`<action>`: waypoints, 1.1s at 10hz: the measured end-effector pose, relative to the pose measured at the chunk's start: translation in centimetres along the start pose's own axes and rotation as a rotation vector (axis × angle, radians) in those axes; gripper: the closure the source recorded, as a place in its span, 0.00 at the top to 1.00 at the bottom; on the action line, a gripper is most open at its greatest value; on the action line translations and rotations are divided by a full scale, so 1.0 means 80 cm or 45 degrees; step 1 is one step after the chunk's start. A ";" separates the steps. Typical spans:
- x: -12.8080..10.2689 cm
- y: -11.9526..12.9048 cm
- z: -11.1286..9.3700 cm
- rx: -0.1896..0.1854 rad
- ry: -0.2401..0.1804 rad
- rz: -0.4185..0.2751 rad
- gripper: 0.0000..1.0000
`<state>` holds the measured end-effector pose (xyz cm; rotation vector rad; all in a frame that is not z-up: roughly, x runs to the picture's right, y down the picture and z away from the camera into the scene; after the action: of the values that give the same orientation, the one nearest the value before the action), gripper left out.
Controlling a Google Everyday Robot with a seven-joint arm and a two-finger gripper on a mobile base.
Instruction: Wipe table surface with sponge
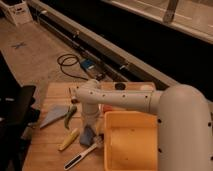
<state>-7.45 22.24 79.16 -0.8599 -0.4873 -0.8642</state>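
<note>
The yellow item (69,138) is lying loose next to the sponge (86,139), so the yellow item will get bumped away and turned when I wipe with the sponge.
The table surface (50,147) is a light-brown wooden top in the lower left of the camera view. The sponge (86,137), a small blue-grey block, lies on it just left of the yellow bin. My white arm reaches in from the right, bends at the elbow and points straight down. My gripper (89,129) sits at the arm's end directly on top of the sponge and stands open. The wrist hides much of the sponge's top.
A big yellow bin (131,145) stands right of the sponge. A grey-blue triangular cloth (52,116), a green item (70,116), a yellow item (68,140) and a white-bristled brush (82,155) lie around it. A dark chair (20,110) stands left. Cables (70,62) lie beyond.
</note>
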 end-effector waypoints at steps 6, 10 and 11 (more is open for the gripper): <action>-0.002 -0.015 0.014 0.053 -0.027 -0.054 0.65; -0.002 -0.017 0.028 0.084 -0.055 -0.076 0.62; -0.003 -0.018 0.028 0.082 -0.050 -0.074 0.56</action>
<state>-8.83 23.70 80.94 -0.8078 -0.5738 -0.8818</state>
